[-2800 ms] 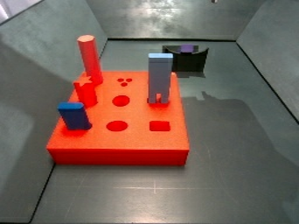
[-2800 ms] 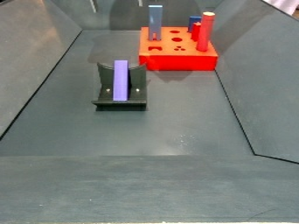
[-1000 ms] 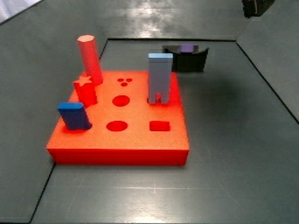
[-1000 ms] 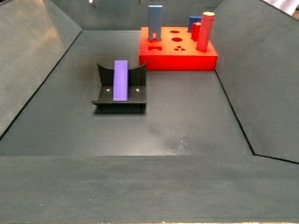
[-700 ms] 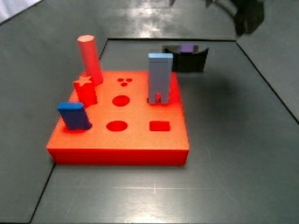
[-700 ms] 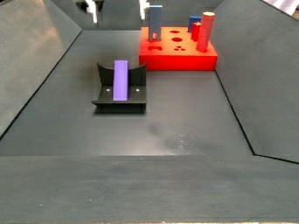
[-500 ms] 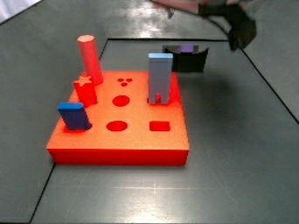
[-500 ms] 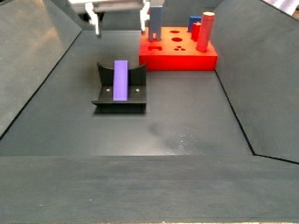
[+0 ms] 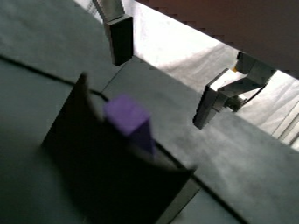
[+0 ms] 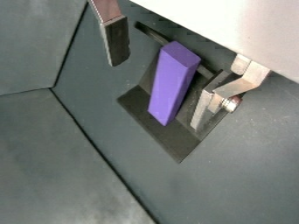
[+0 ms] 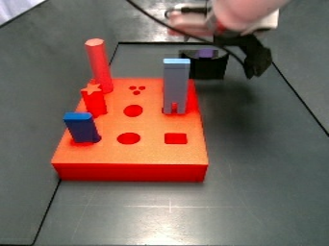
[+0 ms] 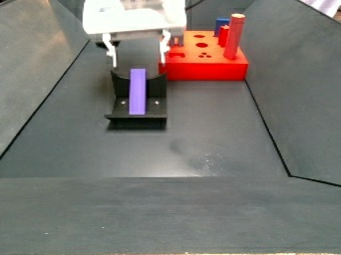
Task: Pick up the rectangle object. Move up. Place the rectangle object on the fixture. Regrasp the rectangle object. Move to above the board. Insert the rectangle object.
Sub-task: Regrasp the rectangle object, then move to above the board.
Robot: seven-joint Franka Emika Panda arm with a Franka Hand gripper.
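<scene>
The black fixture's notch (image 9: pixel 103 112) has an open top. The rectangle object (image 9: pixel 129 120) will therefore come loose and leave the fixture behind when I lift the object.
The dark purple rectangle object (image 12: pixel 138 92) lies lengthwise in the notch of the black fixture (image 12: pixel 138 112), and nothing grips it. My gripper (image 12: pixel 135 55) hangs open just above its far end, with one finger on each side. In both wrist views the block (image 10: pixel 173 83) (image 9: pixel 131 122) sits between the spread fingers (image 10: pixel 114 39) (image 9: pixel 121 39) with clear gaps. The gripper (image 10: pixel 162 77) (image 9: pixel 166 74) holds nothing. In a side view the gripper (image 11: pixel 229 53) hovers over the fixture (image 11: pixel 206 65) behind the orange-red board (image 11: pixel 129 139). The board also shows past the fixture (image 12: pixel 204 62).
On the board stand a red cylinder (image 11: pixel 96 60), a tall grey-blue peg (image 11: pixel 176 85), a short bright-blue block (image 11: pixel 81 127) and a red star piece (image 11: pixel 94 96). Sloping grey walls (image 12: pixel 47 80) enclose the floor on both sides.
The gripper has come down into view from above and now straddles the purple block on the fixture. The block, the fixture and the board have not moved.
</scene>
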